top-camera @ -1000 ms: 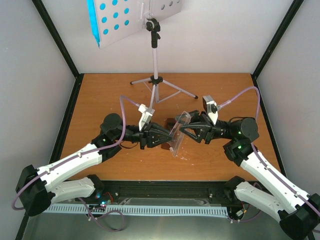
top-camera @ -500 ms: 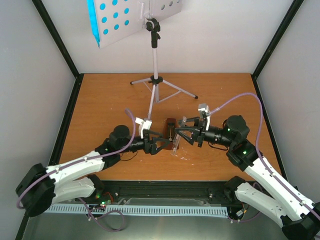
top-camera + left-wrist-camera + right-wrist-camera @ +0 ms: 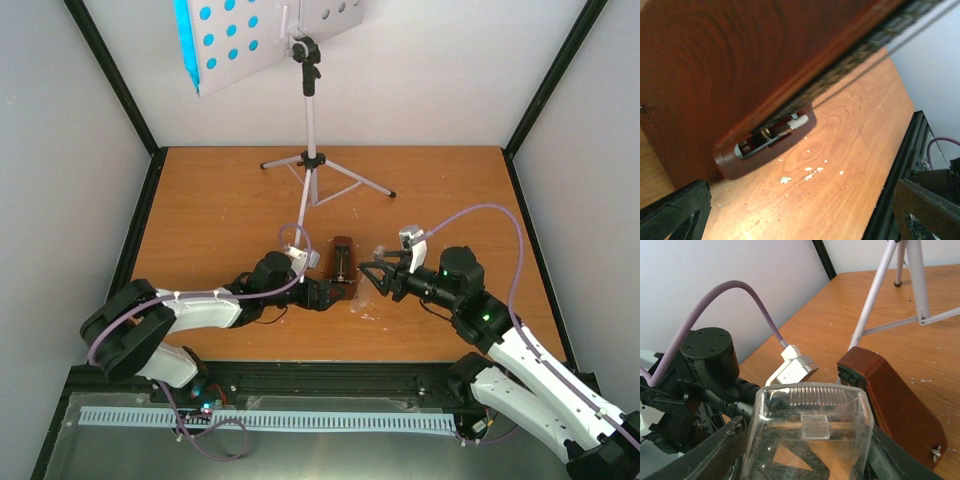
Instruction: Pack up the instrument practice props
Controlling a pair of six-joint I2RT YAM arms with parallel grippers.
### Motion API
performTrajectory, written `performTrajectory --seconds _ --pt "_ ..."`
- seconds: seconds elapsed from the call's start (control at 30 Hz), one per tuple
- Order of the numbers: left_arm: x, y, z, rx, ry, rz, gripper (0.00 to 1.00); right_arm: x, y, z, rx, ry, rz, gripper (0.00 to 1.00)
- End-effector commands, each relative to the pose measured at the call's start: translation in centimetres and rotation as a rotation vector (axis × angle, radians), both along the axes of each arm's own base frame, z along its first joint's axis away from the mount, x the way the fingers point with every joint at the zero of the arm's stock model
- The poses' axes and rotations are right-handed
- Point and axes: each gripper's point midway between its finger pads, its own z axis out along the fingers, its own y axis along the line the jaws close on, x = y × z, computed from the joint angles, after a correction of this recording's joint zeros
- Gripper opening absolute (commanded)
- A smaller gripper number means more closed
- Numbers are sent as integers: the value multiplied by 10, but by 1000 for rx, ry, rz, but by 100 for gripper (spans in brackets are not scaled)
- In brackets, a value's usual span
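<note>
Next, I back my left gripper off before my right gripper fits the clear cover onto the metronome's side (image 3: 342, 261), because my left gripper is crowding the metronome's near end (image 3: 346, 290).
The brown metronome (image 3: 343, 262) lies on the wooden table, and in the left wrist view its body (image 3: 725, 75) fills the upper left, very close. My left gripper (image 3: 337, 293) is open wide at the metronome's near end, fingertips (image 3: 675, 215) low over the table with nothing between them. My right gripper (image 3: 374, 276) is shut on the clear cover (image 3: 810, 435), just right of the metronome (image 3: 895, 400) and apart from it. The white music stand (image 3: 312, 165) stands at the back. A blue sheet (image 3: 183, 35) shows behind its hole-punched desk (image 3: 262, 30).
Black frame posts and grey walls close in the table (image 3: 220, 200) on three sides. The stand's thin legs (image 3: 880, 305) spread just behind the metronome. The left arm's white wrist camera (image 3: 792, 371) sits close to the cover. White specks (image 3: 807, 174) dot the wood.
Both arms came down toward the table. The left gripper opened and let go of the clear cover, while the metronome lay still on the wood. The right gripper still holds the clear cover.
</note>
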Motion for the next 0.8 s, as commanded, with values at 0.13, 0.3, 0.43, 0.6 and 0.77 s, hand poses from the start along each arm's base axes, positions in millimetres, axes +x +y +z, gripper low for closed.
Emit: performTrajectory --seconds 0.13,0.3,0.43,0.6,0.77 --pt "28 -5 7 16 -83 67 99 1 -11 -5 -14 -37 -62 43" --pt "27 -16 8 -2 -115 8 98 3 -14 -7 -16 -43 -80 44" --pt "10 -47 15 -49 -135 -120 96 7 -22 -12 -29 -58 -130 44" --pt "1 -68 32 -66 -192 -187 96 16 -39 -16 -63 -101 -236 46" --pt "3 -32 42 -70 -175 -95 99 26 -55 -22 -98 -174 -343 46"
